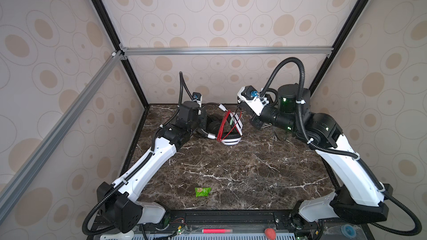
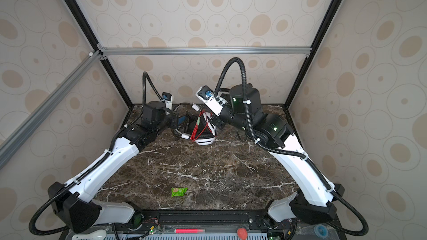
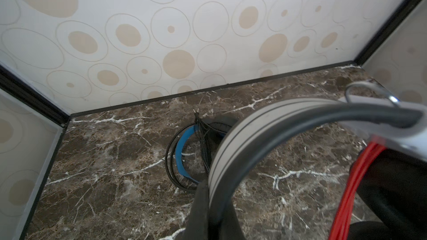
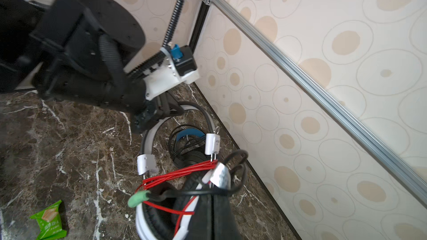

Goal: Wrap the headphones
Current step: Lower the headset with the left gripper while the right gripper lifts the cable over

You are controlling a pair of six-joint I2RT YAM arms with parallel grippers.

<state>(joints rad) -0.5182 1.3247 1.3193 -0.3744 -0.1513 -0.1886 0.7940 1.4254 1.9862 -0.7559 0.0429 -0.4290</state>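
Note:
My left gripper holds the headband (image 4: 151,134), so my right gripper keeps pulling the green-tipped cable end (image 4: 139,198) past the earcup until the red cable tightens, then lets go.
The white headphones (image 1: 231,141) (image 2: 204,141) hang just above the back of the marble table, their red cable (image 4: 180,174) (image 1: 223,125) wound in several turns across the earcups. My left gripper (image 3: 213,195) (image 2: 175,122) is shut on the grey-white headband (image 3: 254,121). My right gripper (image 4: 215,195) (image 1: 256,123) is shut at the earcup side, its tips pinching the black cable end with the green tip (image 4: 138,198). The black headphones with the blue inner headband (image 3: 180,155) (image 4: 189,133) lie on the table behind, by the back wall, their black cable bundled across them.
A green snack packet (image 1: 202,191) (image 4: 48,220) lies near the table's front edge. The back wall and the left corner post stand close behind the headsets. On the front rail lie a red marker (image 1: 217,230), a red ball (image 1: 269,233) and a white spoon (image 2: 92,235).

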